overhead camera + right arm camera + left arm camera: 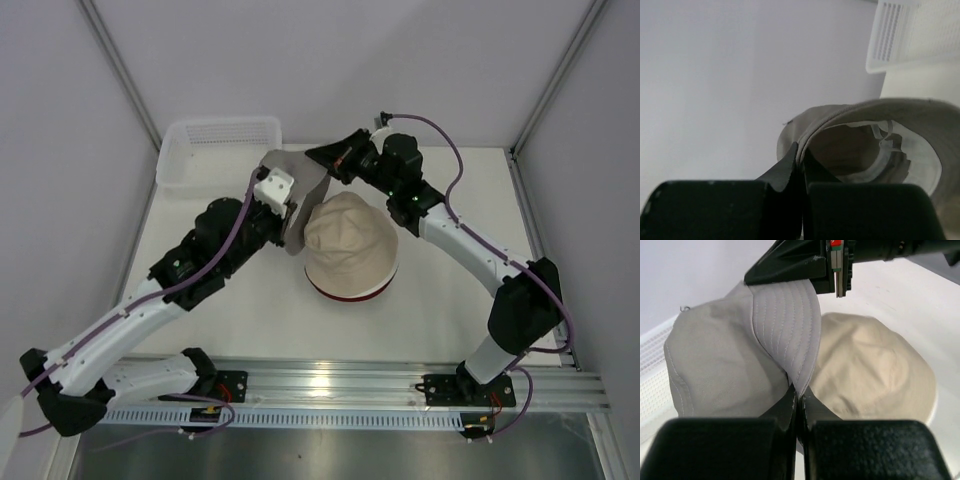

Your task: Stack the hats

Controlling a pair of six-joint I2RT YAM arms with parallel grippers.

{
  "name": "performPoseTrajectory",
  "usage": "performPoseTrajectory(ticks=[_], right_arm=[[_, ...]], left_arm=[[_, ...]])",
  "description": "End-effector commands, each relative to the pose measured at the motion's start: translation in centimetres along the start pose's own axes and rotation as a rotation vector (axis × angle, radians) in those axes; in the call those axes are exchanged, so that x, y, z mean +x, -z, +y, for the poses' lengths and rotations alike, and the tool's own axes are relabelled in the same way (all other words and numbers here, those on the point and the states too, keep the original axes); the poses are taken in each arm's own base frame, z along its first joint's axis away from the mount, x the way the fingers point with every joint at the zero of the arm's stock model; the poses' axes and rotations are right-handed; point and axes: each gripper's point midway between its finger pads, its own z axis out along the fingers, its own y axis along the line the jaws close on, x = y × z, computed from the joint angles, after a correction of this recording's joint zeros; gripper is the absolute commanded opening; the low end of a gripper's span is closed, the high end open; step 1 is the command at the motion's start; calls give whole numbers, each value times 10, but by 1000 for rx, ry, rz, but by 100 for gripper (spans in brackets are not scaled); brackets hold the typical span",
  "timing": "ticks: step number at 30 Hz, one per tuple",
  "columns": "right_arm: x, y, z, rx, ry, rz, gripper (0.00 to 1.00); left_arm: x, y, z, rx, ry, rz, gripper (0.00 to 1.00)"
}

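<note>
The grey hat hangs on edge (297, 165) beside the stack. I should lay it over the beige hat (350, 238), and then my left gripper should let go and take the left side of the grey hat's rim.
The grey hat (298, 182) hangs on edge between both grippers, just behind and left of the stack. My left gripper (296, 226) is shut on its brim, seen in the left wrist view (799, 392) pinching the stitched brim of the grey hat (720, 360). My right gripper (326, 160) is shut on the opposite brim edge (800, 150), with the grey hat's inside (875, 150) facing its camera. The beige hat (350, 245) sits on top of the stack and also shows in the left wrist view (870, 370). The dark red hat's brim (349, 293) shows under it. The white hat is mostly hidden.
A white mesh basket (220, 145) stands at the back left, close behind the grey hat; it also shows in the right wrist view (910, 35) and the left wrist view (650, 365). White walls enclose the table on three sides.
</note>
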Motion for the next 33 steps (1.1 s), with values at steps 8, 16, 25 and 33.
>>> performPoseTrajectory(ticks=[8, 16, 25, 33], right_arm=[[-7, 94, 6, 88, 346, -36, 0], [-15, 160, -50, 285, 361, -133, 2], [-17, 213, -100, 394, 322, -205, 8], [-13, 225, -123, 437, 310, -201, 26]], left_arm=[[5, 37, -79, 376, -186, -51, 1], [63, 8, -135, 466, -342, 162, 1], [78, 29, -166, 611, -346, 187, 1], [97, 33, -190, 715, -318, 209, 1]])
